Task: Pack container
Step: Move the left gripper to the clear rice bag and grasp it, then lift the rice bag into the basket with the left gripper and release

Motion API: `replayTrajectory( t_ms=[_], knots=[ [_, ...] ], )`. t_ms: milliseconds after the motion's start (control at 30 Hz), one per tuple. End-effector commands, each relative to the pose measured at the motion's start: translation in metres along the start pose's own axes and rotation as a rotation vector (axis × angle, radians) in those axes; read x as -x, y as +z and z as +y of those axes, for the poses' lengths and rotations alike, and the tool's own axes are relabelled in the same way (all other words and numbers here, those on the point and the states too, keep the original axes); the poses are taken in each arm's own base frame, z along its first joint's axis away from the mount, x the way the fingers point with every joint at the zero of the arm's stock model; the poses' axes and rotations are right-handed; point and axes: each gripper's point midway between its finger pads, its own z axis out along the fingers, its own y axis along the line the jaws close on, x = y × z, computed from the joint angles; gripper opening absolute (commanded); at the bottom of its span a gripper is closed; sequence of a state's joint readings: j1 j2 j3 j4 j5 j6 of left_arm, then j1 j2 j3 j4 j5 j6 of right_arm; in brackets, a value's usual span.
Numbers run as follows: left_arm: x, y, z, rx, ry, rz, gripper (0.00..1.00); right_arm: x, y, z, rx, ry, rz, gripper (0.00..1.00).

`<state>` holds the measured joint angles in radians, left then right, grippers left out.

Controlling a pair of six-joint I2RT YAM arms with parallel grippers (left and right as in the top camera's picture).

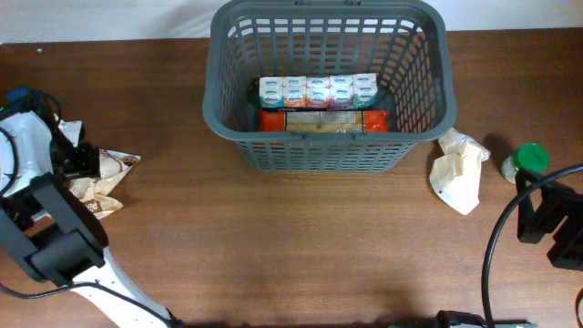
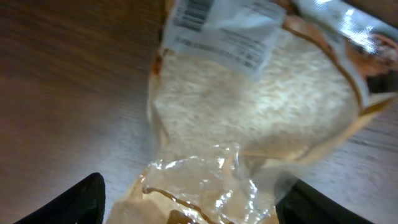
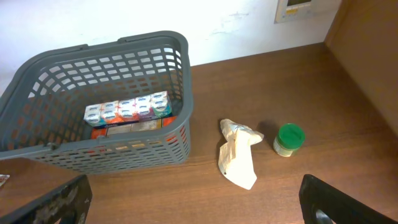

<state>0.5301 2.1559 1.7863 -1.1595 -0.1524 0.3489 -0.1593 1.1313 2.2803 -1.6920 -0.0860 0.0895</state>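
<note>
The bag's crinkled end (image 2: 199, 180) is between the open fingers of my left gripper. I should keep moving down onto the clear bag of rice (image 2: 242, 112) until the fingers close there.
The dark grey lattice basket (image 1: 328, 146) stands at the back middle of the table and also shows in the right wrist view (image 3: 124, 149). Inside it lie a row of small cartons (image 1: 317, 89) and an orange pack (image 1: 273, 119). My left gripper (image 2: 193, 208) is open right over a clear bag of rice (image 2: 261, 99), its fingers on either side of the bag's crinkled end; the bag lies at the table's left (image 1: 105, 173). My right gripper (image 3: 193, 211) is open and empty, above bare table at the right.
A crumpled white pouch (image 1: 460, 169) lies right of the basket, also in the right wrist view (image 3: 237, 155). A small green-lidded jar (image 1: 526, 161) stands beyond it (image 3: 288, 139). A wall runs behind the table.
</note>
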Motion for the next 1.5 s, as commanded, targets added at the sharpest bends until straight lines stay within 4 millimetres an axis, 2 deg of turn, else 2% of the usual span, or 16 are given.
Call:
replayTrajectory(
  t_ms=[0,233,400,467,500,533,567,600,900,1000,1167,1200,1300,1400,1467],
  knots=[
    [0.0,0.027,-0.015,-0.096,0.009,0.024,0.73,-0.001,0.0,-0.002,-0.011,-0.005,0.006,0.99],
    [-0.004,0.054,-0.036,-0.152,0.039,0.09,0.73,-0.001,0.0,-0.002,-0.011,-0.005,0.005,0.99],
    [-0.002,0.064,-0.037,-0.154,0.04,0.095,0.73,-0.001,0.0,-0.002,-0.011,-0.005,0.005,0.98],
    [-0.003,0.069,-0.038,-0.157,0.04,0.104,0.7,-0.001,0.0,-0.002,-0.011,-0.005,0.006,0.99],
    [-0.004,0.074,-0.04,-0.162,0.041,0.117,0.66,-0.001,0.0,-0.002,-0.011,-0.005,0.005,0.99],
    [-0.007,0.077,-0.041,-0.169,0.043,0.133,0.57,-0.001,0.0,-0.002,-0.011,-0.005,0.006,0.99],
    [-0.01,0.08,-0.043,-0.175,0.044,0.146,0.37,-0.001,0.0,-0.002,-0.011,-0.005,0.006,0.99],
    [-0.013,0.082,-0.045,-0.182,0.045,0.159,0.02,-0.001,0.0,-0.002,-0.011,-0.005,0.006,0.99],
    [-0.016,0.08,-0.046,-0.19,0.046,0.175,0.02,-0.001,0.0,-0.002,-0.011,-0.005,0.005,0.99],
    [-0.015,0.07,-0.044,-0.193,0.046,0.182,0.02,-0.001,0.0,-0.002,-0.011,-0.005,0.005,0.99],
    [0.007,0.03,-0.034,-0.176,0.04,0.124,0.02,-0.001,0.0,-0.002,-0.011,-0.005,0.005,0.98],
    [0.015,0.015,-0.031,-0.165,0.042,0.094,0.02,-0.001,0.0,-0.002,-0.011,-0.005,0.006,0.99],
    [0.03,-0.014,-0.028,-0.144,0.05,0.034,0.02,-0.001,0.0,-0.002,-0.011,-0.005,0.006,0.99],
    [0.042,-0.041,-0.029,-0.123,0.064,-0.03,0.02,-0.001,0.0,-0.002,-0.011,-0.005,0.005,0.99],
    [0.053,-0.066,-0.032,-0.102,0.079,-0.096,0.02,-0.001,0.0,-0.002,-0.011,-0.005,0.006,0.99]
  ],
)
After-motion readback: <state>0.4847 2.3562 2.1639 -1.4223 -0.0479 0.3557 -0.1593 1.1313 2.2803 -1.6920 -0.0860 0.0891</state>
